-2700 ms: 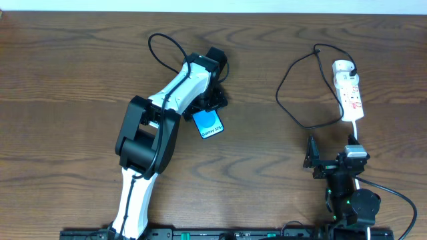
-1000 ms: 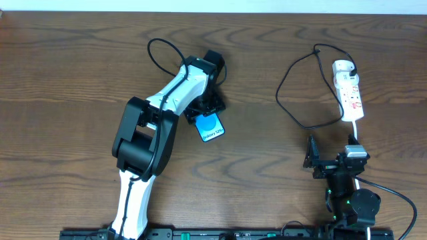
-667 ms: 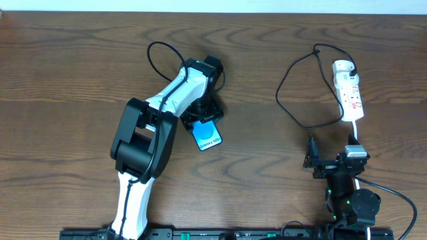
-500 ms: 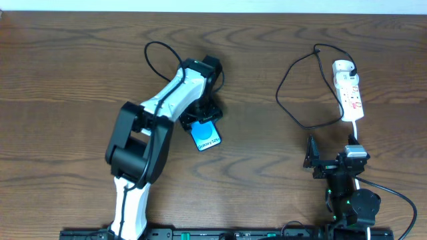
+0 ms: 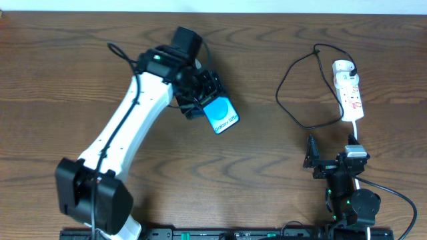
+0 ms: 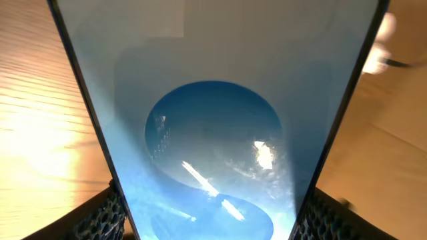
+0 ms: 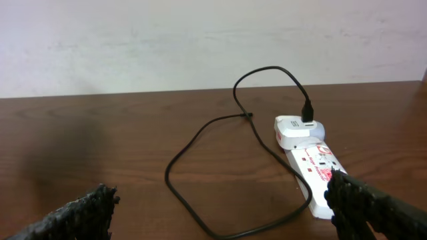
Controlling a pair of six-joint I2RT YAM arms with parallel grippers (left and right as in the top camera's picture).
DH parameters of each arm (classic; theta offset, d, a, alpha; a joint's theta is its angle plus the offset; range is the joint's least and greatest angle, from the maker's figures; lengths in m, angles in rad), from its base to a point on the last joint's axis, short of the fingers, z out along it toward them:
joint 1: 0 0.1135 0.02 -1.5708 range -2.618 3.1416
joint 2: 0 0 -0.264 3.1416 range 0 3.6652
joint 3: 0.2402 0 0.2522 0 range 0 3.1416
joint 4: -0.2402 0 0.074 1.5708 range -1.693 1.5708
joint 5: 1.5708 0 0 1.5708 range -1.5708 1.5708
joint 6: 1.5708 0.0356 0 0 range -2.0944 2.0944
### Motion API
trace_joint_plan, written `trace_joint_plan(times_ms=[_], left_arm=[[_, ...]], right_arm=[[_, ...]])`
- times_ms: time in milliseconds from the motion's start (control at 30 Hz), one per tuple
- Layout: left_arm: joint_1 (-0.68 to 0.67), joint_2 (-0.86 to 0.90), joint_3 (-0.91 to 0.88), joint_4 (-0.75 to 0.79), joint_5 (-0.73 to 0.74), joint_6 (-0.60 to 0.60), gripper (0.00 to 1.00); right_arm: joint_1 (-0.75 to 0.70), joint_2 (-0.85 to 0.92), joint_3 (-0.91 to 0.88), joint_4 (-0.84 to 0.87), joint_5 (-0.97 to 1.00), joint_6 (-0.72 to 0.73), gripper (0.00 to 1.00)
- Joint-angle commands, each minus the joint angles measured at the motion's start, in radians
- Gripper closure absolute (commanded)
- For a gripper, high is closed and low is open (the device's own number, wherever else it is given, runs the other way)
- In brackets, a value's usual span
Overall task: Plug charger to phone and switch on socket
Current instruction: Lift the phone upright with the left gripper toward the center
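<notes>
The phone's screen [image 5: 219, 110] is facing up in my left gripper, so next I turn the phone onto its edge and keep it still while my right gripper reaches the phone's loose end [image 5: 228, 125].
My left gripper [image 5: 203, 100] is shut on the phone [image 5: 223, 115], whose screen shows a blue blob on white, and holds it tilted over the middle of the table. In the left wrist view the phone [image 6: 213, 120] fills the frame between both pads [image 6: 110, 215]. The white socket [image 5: 351, 95] lies at the far right, also in the right wrist view [image 7: 310, 167]. The charger [image 5: 280, 90] loops on the table left of it, running from a white adapter [image 5: 343, 67]; I cannot make out its plug tip. My right gripper [image 5: 331, 159] is open and empty near the socket's near end.
The socket's white lead [image 5: 355, 133] runs toward the right arm's base [image 5: 352, 203]. The charger's loop [image 7: 175, 167] lies between my right fingers [image 7: 87, 213] and the back edge of the table. A pale wall [image 7: 133, 40] stands behind.
My left arm has swung out and stretched, carrying the phone up and to the right, toward the far side. The right arm, socket and charger have not moved.
</notes>
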Motion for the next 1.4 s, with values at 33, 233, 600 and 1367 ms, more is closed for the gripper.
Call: trace_joint_plan(times_ms=[33, 233, 600, 1367], left_arm=[[0.053, -0.035, 0.01, 0.085, 0.337, 0.006, 0.27], [0.172, -0.022, 0.01, 0.129, 0.414, 0.035, 0.27], [0.136, 0.132, 0.01, 0.082, 0.565, 0.081, 0.27], [0.082, 0.178, 0.01, 0.038, 0.788, 0.092, 0.27]], right_arm=[[-0.003, -0.006, -0.002, -0.004, 0.008, -0.018, 0.01], [-0.003, -0.006, -0.002, -0.004, 0.008, -0.018, 0.01], [-0.003, -0.006, -0.002, -0.004, 0.008, -0.018, 0.01], [-0.003, -0.006, -0.002, -0.004, 0.008, -0.018, 0.01]])
